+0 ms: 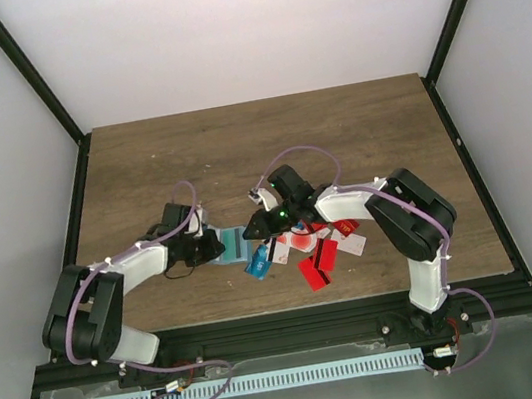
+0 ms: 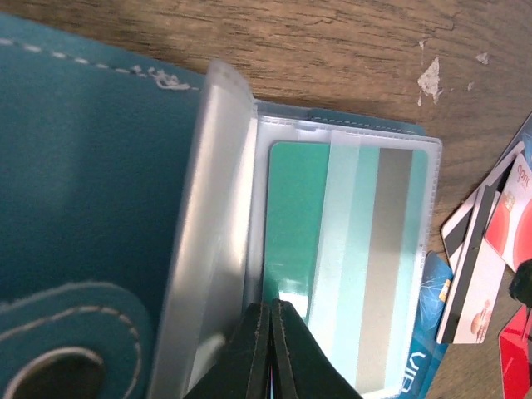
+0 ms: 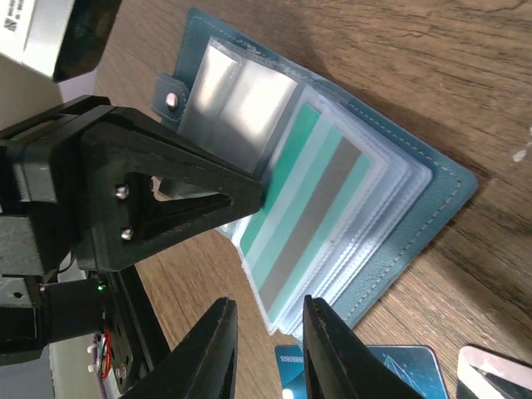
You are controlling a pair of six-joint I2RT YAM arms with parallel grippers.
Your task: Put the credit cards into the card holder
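The teal-green credit card (image 3: 307, 208) already occupies the top sleeve, so next my right gripper, fingers still open, pushes up the sleeve's free edge (image 3: 304, 281) with one fingertip and turns it over before the next card.
The teal-blue card holder (image 1: 226, 243) lies open on the table, its clear sleeves (image 2: 216, 216) showing. A teal-green credit card (image 2: 316, 224) with a grey stripe sits inside the top sleeve (image 3: 307, 208). My left gripper (image 2: 273, 306) is shut, its tips pressing on the sleeve at that card's inner edge (image 3: 259, 193). My right gripper (image 3: 268, 303) hovers open over the holder's near corner, nothing between its fingers. A blue card (image 3: 366, 370) lies just beyond the holder. More credit cards (image 1: 317, 250), red and white, lie in a loose pile to the right.
The card pile spreads from beside the holder to under the right arm's forearm (image 1: 349, 209). A red card (image 1: 314, 273) lies nearest the table's front edge. The holder's snap tab (image 2: 75, 349) sits by my left fingers. Black frame posts (image 1: 69, 180) border the table's sides.
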